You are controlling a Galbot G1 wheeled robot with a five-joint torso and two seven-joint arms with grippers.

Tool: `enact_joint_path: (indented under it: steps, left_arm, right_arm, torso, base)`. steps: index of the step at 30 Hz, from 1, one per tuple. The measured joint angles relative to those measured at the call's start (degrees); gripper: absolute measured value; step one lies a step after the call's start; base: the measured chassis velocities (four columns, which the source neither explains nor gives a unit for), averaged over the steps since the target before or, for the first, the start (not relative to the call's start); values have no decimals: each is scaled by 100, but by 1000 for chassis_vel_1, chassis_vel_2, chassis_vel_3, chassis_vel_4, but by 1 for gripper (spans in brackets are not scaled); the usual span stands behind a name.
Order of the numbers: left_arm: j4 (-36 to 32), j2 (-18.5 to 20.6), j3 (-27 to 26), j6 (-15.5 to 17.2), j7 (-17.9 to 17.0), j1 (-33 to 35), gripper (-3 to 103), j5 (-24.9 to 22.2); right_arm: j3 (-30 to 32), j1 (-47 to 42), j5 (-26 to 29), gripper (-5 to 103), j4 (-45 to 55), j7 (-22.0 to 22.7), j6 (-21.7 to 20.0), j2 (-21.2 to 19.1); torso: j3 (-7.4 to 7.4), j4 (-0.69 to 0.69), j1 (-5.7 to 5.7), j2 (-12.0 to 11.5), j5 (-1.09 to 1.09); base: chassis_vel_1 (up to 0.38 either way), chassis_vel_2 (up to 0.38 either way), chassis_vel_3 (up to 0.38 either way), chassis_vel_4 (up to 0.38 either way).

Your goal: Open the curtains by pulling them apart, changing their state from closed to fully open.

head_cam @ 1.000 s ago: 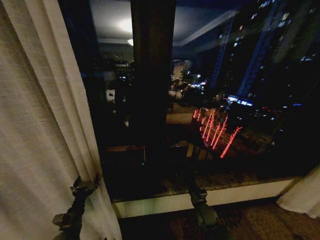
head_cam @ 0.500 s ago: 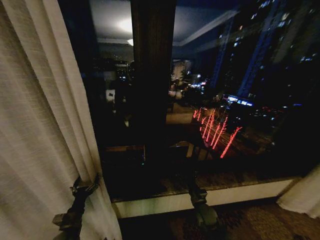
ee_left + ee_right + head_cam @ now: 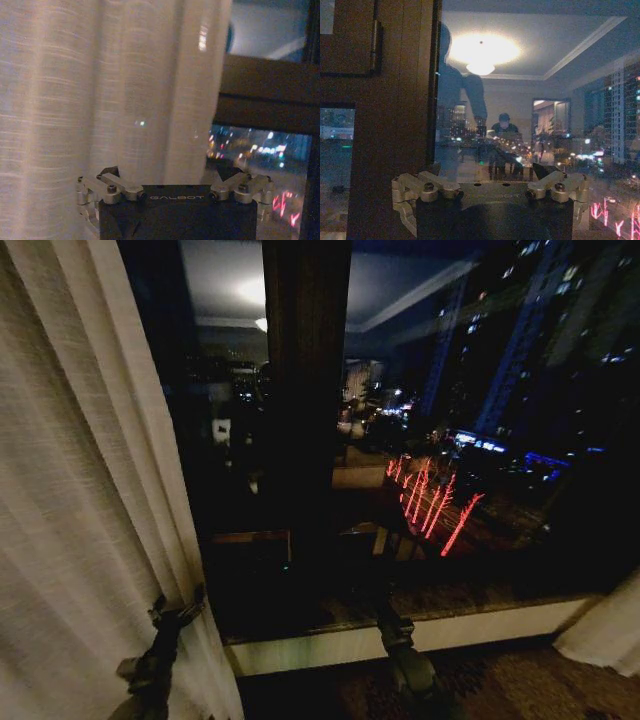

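My gripper will pull the cream-white curtain (image 3: 105,490) aside, and I should expect more window glass hidden behind it, because a small light (image 3: 142,123) glints through the curtain.
The left panel of the curtains (image 3: 80,500), sheer cream with vertical pleats, hangs bunched along the left side of the dark window. My left gripper (image 3: 177,612) sits low at that panel's inner edge. In the left wrist view it (image 3: 168,172) is open, its fingers spread wide just short of the pleated curtains (image 3: 100,90), holding nothing. A corner of the right panel (image 3: 608,632) hangs at the far right near the floor. My right gripper (image 3: 394,624) is low in front of the sill, and in its wrist view it (image 3: 488,170) is open and empty, facing the glass.
A broad dark wooden window post (image 3: 305,390) stands in the middle of the glass. A pale sill (image 3: 470,628) runs along the bottom of the window, with patterned carpet (image 3: 520,685) below. The glass (image 3: 530,100) reflects the room and its ceiling lamp.
My left arm has edged slightly to the right along the curtain's edge. The right arm and both curtain panels have stayed where they were.
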Motion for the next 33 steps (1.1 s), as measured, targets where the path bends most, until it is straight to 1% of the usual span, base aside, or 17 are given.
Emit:
enact_joint_path:
  steps: [3,4,7,8,9,10,11,13,14,23,25,26,27,30,31,32,33]
  left_arm:
    - [-266,24,328,605,-560,-143,100,224]
    - [-266,24,328,605,-560,-143,100,224]
    - [-555,49,679,1265,-1172,-297,100,466]
    - [-596,52,731,1360,-1258,-318,100,500]
    - [-596,52,731,1360,-1258,-318,100,500]
    - [-687,59,842,1561,-1443,-364,100,576]
    - [-748,65,908,1585,-1627,-406,100,736]
    - [-763,65,914,1432,-1787,-438,100,956]
    - [-761,60,913,1388,-1813,-438,100,1012]
    - [-723,97,793,1215,-1777,-397,100,1041]
    - [-663,125,721,918,-1555,-340,100,1002]
    - [-614,139,680,689,-1390,-304,100,982]
    - [-614,139,680,689,-1390,-304,100,982]
    - [-421,190,617,-83,-872,-211,100,969]
    - [-380,203,619,-244,-784,-193,100,966]
    - [-380,203,619,-244,-784,-193,100,966]
    - [-354,208,619,-382,-723,-158,100,956]
  right_arm:
    - [0,0,0,100,0,0,0,0]
    - [0,0,0,100,0,0,0,0]
    - [0,0,0,100,0,0,0,0]
    - [0,0,0,100,0,0,0,0]
    - [0,0,0,100,0,0,0,0]
    - [0,0,0,100,0,0,0,0]
    - [0,0,0,100,0,0,0,0]
    - [0,0,0,100,0,0,0,0]
    - [0,0,0,100,0,0,0,0]
    - [0,0,0,100,0,0,0,0]
    - [0,0,0,100,0,0,0,0]
    - [0,0,0,100,0,0,0,0]
    - [0,0,0,100,0,0,0,0]
    - [0,0,0,100,0,0,0,0]
    - [0,0,0,100,0,0,0,0]
    - [0,0,0,100,0,0,0,0]
    - [0,0,0,100,0,0,0,0]
  torso:
    - [0,0,0,0,0]
    - [0,0,0,0,0]
    - [0,0,0,0,0]
    - [0,0,0,0,0]
    - [0,0,0,0,0]
    - [0,0,0,0,0]
    - [0,-1,0,0,-1]
    - [0,0,0,0,1]
    - [0,0,0,0,-1]
    - [0,0,0,0,0]
    - [0,0,0,0,0]
    - [0,0,0,0,-1]
    - [0,0,0,0,-1]
    - [0,1,0,0,-1]
    - [0,0,0,0,-1]
    - [0,0,0,0,-1]
    - [0,0,0,0,-1]
  base:
    - [0,0,0,0]
    - [0,0,0,0]
    - [0,0,0,0]
    - [0,0,0,0]
    - [0,0,0,0]
    - [0,0,0,0]
    - [0,0,0,0]
    - [0,0,0,0]
    - [0,0,0,0]
    - [0,0,0,0]
    - [0,0,0,0]
    - [0,0,0,0]
    - [0,0,0,0]
    - [0,0,0,0]
    - [0,0,0,0]
    - [0,0,0,0]
    - [0,0,0,0]
